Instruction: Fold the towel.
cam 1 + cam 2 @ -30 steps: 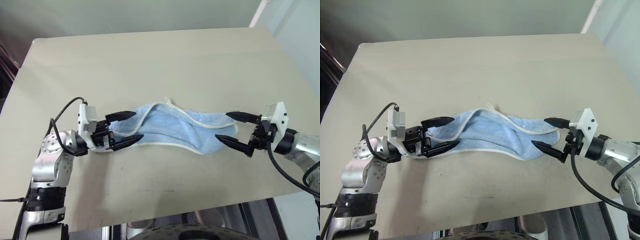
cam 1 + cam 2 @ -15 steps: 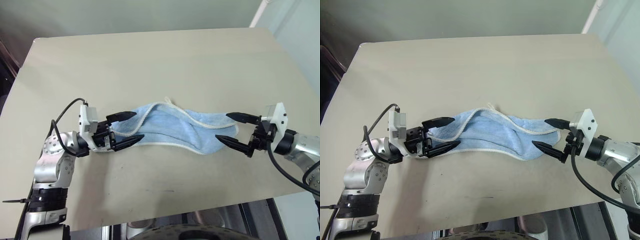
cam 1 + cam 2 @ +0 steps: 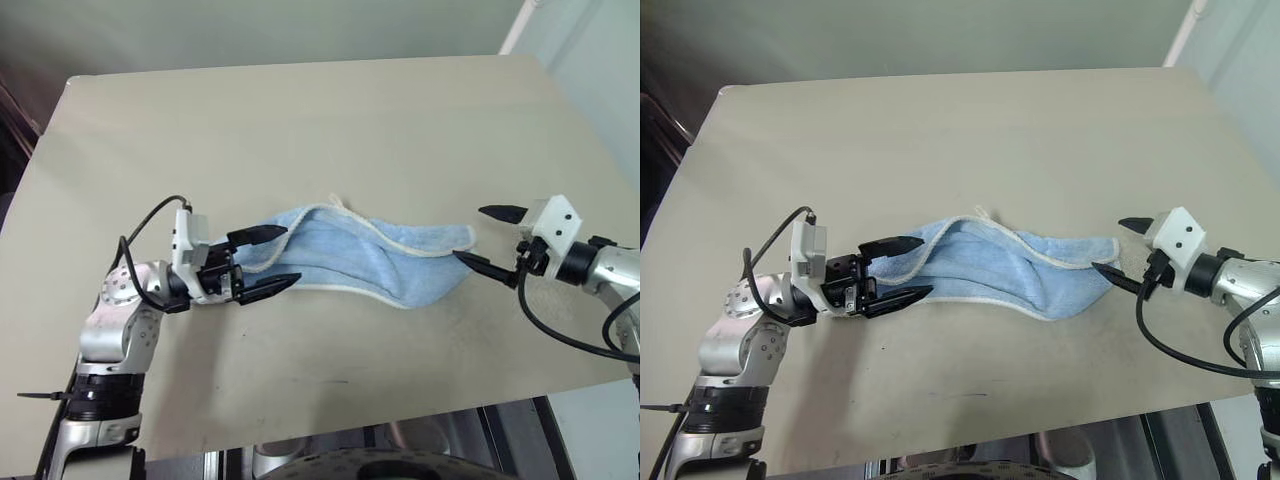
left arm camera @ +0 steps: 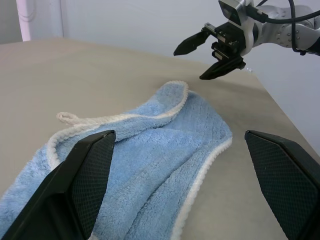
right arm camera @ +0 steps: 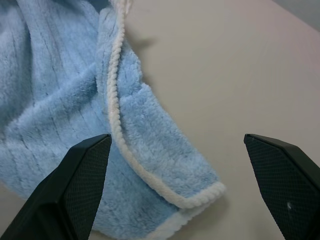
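The towel's corner shows cream-white trim that lies doubled (image 5: 196, 204), so the towel's stacked layers (image 3: 435, 270) will fold over as one when the robot carries that end of the towel inward.
The light-blue towel (image 3: 360, 255) with cream-white trim lies bunched in a long strip across the middle of the beige table (image 3: 300, 130). My left gripper (image 3: 293, 254) is open at the towel's left end, one black finger on each side of the bunched cloth. The left wrist view shows the towel (image 4: 165, 150) lying between those fingers (image 4: 85, 185). My right gripper (image 3: 469, 233) is open just off the towel's right end, its lower fingertip close to the trimmed corner. In the right wrist view that corner (image 5: 165, 175) lies between the open fingers (image 5: 85, 175). Neither gripper holds the cloth.
The table's front edge (image 3: 330, 435) runs just below both arms and its right edge (image 3: 590, 130) passes near my right arm. A white pipe (image 3: 515, 25) stands at the far right corner. Bare tabletop stretches behind the towel.
My right gripper has drawn back to the right and rolled, so its fingers no longer straddle the towel's right end. The left gripper has moved a little to the right, and the towel has hardly moved.
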{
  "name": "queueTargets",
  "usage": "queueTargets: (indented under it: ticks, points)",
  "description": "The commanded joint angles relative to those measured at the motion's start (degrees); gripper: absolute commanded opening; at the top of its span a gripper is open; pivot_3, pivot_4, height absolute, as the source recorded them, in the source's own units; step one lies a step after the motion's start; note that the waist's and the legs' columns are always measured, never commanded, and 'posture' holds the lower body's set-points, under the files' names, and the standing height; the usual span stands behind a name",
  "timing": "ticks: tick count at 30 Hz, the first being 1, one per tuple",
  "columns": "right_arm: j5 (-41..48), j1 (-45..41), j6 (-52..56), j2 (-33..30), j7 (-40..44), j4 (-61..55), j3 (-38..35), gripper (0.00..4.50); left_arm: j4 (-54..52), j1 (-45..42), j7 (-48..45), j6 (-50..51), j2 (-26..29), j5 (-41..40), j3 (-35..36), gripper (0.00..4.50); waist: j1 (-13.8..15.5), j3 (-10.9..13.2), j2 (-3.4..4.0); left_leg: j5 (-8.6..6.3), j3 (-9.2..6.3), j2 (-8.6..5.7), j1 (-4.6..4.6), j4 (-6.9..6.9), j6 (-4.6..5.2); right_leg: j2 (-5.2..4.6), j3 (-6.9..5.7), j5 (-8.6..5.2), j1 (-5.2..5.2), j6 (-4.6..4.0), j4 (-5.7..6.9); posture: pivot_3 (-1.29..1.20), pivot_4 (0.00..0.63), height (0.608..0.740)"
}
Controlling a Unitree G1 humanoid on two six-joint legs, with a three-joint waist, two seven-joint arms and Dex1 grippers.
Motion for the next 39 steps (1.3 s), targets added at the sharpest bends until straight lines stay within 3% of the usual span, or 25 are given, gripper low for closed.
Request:
queueTargets:
  ticks: [1, 6, 18, 31, 39]
  points:
    - [-3.2, -0.2, -5.1, -1.8, 2.3, 1.7, 0.6, 4.48, -0.1, -1.3, -0.6, -0.9, 0.1, 0.2, -0.3, 4.5, 0.0, 0.0, 0.0, 0.0, 0.0, 0.0, 0.0, 0.0, 0.0, 0.0, 0.0, 0.0, 0.02, 0.0, -0.03, 0.0, 0.15, 0.74]
    - [-5.5, -0.3, -8.6, -2.8, 5.1, 3.7, 2.4, 4.48, -1.3, 0.2, -0.6, 0.9, 0.7, -0.4, -0.7, 4.5, 0.0, 0.0, 0.0, 0.0, 0.01, 0.0, 0.0, 0.01, 0.0, 0.0, 0.01, 0.0, 0.04, 0.0, -0.09, 0.0, 0.15, 0.74]
    - [-16.5, -10.4, -21.0, -1.4, 4.9, 18.0, 11.0, 4.48, -2.5, 1.6, -0.3, 0.8, 0.5, -0.4, -1.2, 4.5, 0.0, 0.0, 0.01, 0.02, 0.0, 0.02, 0.0, 0.0, 0.04, 0.0, -0.01, 0.32, 0.04, 0.29, -0.12, 0.0, 0.15, 0.74]
    - [-18.0, -18.0, -29.4, 1.9, 2.7, 28.5, 11.0, 4.48, -2.0, 1.6, 0.1, -0.7, 0.6, 0.6, -0.9, 4.5, 0.1, 0.0, 0.02, 0.02, 0.0, 0.03, 0.0, 0.0, 0.04, -0.01, -0.01, 0.39, 0.05, 0.31, -0.18, 0.0, 0.15, 0.74]
    - [-16.5, -19.9, -35.4, 1.7, 8.5, 34.4, 12.0, 4.48, -2.0, 1.7, 0.6, -1.0, 0.7, 0.7, -0.3, 4.5, 0.0, 0.0, 0.02, 0.02, 0.01, 0.05, -0.01, -0.05, 0.04, -0.01, -0.02, 0.37, 0.02, 0.28, -0.18, 0.0, 0.15, 0.74]
